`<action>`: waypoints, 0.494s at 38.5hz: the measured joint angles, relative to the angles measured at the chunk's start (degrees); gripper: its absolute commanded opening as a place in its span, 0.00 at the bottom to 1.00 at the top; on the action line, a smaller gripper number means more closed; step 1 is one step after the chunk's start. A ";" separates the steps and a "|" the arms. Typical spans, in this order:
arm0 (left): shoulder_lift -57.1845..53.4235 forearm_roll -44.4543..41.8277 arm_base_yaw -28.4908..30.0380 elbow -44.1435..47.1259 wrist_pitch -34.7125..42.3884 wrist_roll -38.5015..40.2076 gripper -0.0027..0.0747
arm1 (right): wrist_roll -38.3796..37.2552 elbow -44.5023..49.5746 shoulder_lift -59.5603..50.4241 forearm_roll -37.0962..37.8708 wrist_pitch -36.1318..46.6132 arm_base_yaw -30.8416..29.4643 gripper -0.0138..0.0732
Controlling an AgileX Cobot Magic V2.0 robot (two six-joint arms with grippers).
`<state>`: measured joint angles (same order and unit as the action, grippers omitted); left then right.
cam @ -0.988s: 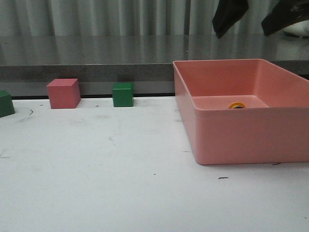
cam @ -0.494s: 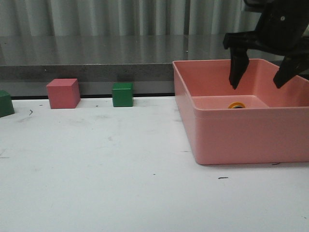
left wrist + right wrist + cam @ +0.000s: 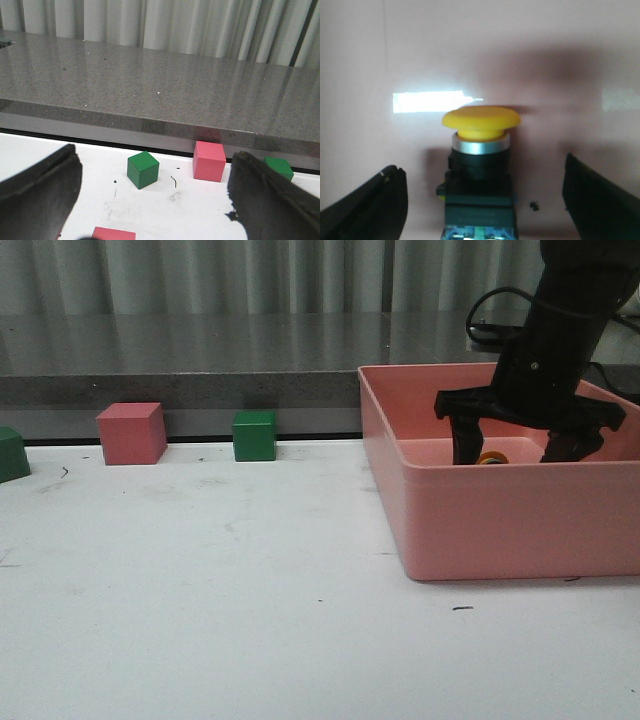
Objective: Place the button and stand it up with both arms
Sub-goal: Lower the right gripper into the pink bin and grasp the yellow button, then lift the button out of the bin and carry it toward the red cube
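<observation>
The button (image 3: 492,457) is in the pink bin, away from the robot's left gripper, so the robot's right gripper should put it down on the white table (image 3: 203,535) for the left gripper.
The button (image 3: 481,165) has a yellow mushroom cap, a black body and a bluish contact block. It lies on the floor of the pink bin (image 3: 500,530); only a bit of its yellow cap (image 3: 491,457) shows in the front view. My right gripper (image 3: 515,450) is open and lowered into the bin, one finger on each side of the button, apart from it. In the right wrist view the right gripper (image 3: 482,205) has the button between its open fingers. My left gripper (image 3: 155,200) is open and empty above the white table, out of the front view.
A pink cube (image 3: 131,432) and a green cube (image 3: 254,435) stand at the table's back edge. Another green cube (image 3: 12,454) is at the far left. The left wrist view shows two green cubes (image 3: 143,169) and two pink cubes (image 3: 209,160). A grey counter (image 3: 200,350) runs behind.
My right arm has come down from above the bin into it, and its open fingers now straddle the button. The cubes have not moved.
</observation>
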<state>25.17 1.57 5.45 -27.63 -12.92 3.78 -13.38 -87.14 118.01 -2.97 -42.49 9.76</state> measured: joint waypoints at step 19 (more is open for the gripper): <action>0.00 0.00 0.00 0.00 0.00 0.00 0.76 | 0.00 -0.13 0.64 -0.34 -0.51 0.00 0.45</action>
<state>25.17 1.57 5.45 -27.63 -12.92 3.78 -13.38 -87.27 118.65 -3.31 -42.99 9.76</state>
